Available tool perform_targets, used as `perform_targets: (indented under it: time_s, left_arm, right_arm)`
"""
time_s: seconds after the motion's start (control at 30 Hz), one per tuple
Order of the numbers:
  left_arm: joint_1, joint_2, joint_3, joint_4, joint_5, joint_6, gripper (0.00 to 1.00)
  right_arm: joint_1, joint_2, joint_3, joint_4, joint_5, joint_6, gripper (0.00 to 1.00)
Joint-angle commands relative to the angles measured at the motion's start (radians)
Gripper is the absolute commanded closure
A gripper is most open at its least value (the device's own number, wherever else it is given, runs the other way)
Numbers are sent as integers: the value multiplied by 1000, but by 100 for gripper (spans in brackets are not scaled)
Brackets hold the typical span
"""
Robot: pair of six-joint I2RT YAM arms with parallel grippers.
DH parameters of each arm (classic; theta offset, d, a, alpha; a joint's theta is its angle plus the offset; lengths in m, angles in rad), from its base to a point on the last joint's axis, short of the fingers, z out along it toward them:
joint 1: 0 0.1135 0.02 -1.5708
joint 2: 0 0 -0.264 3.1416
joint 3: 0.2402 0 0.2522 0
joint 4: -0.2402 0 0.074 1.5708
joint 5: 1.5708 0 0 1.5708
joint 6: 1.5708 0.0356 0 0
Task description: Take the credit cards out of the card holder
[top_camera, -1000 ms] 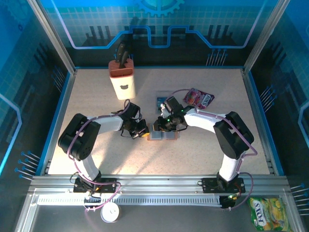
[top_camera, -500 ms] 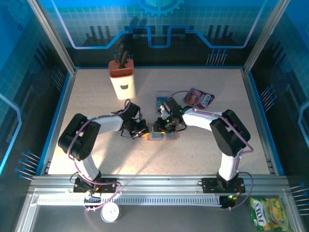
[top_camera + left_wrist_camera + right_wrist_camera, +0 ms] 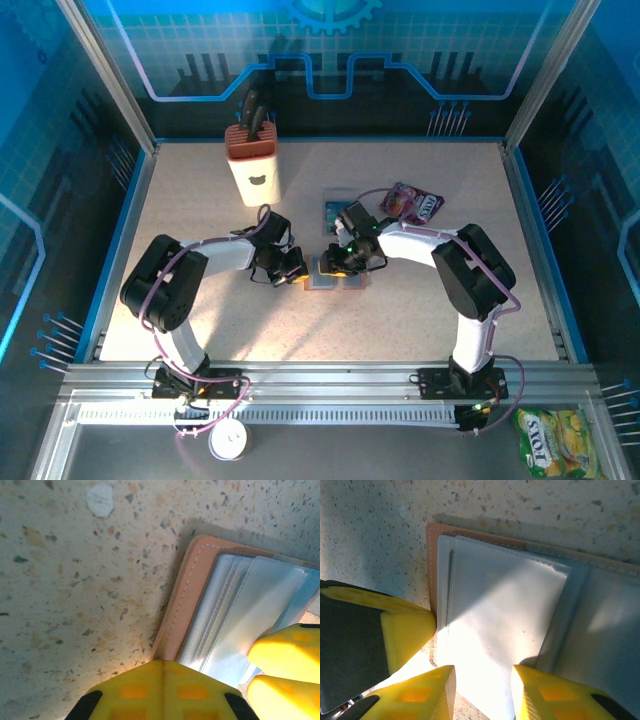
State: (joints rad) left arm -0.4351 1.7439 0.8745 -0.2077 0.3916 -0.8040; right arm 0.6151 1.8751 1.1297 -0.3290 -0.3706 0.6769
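My right gripper should close on the top sleeve [image 3: 500, 597] next and raise its outer edge [image 3: 451, 585] so my left gripper can take it, because the top sleeve lies flat on the sleeves under it.
The card holder [image 3: 347, 284] lies open on the table, brown rim [image 3: 186, 592] around pale blue-grey sleeves [image 3: 505, 610]. My left gripper [image 3: 162, 663] is shut, its yellow tip pressed against the holder's left rim; the same tip [image 3: 406, 630] shows in the right wrist view. My right gripper [image 3: 482, 674] is open, low over the holder, its fingers [image 3: 286, 652] straddling the top sleeve. I cannot tell whether cards sit inside the sleeves. A clear box with teal cards in it lies on the table behind the holder.
A purple snack packet [image 3: 412, 203] lies just right of the teal cards. A tan knife block [image 3: 252, 165] stands at the back left. Both arms meet at the table's middle. A yellow snack bag [image 3: 552, 443] lies outside the frame at the front right.
My right gripper has shifted slightly left over the open holder. The left gripper and the holder have stayed in place.
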Motion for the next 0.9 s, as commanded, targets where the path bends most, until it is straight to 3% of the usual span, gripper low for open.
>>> perform_targets:
  time_s: [0.0,0.5,0.87]
  left_arm:
    - [-5,11,11,-62,-36,29,96]
    - [-5,-42,41,-79,-43,25,95]
    - [-9,-63,77,-14,43,-45,90]
  right_arm:
    - [-18,-10,-5,-33,24,-12,64]
    - [-45,-43,-46,-9,-3,-26,67]
    - [-67,-43,-101,56,-61,-17,74]
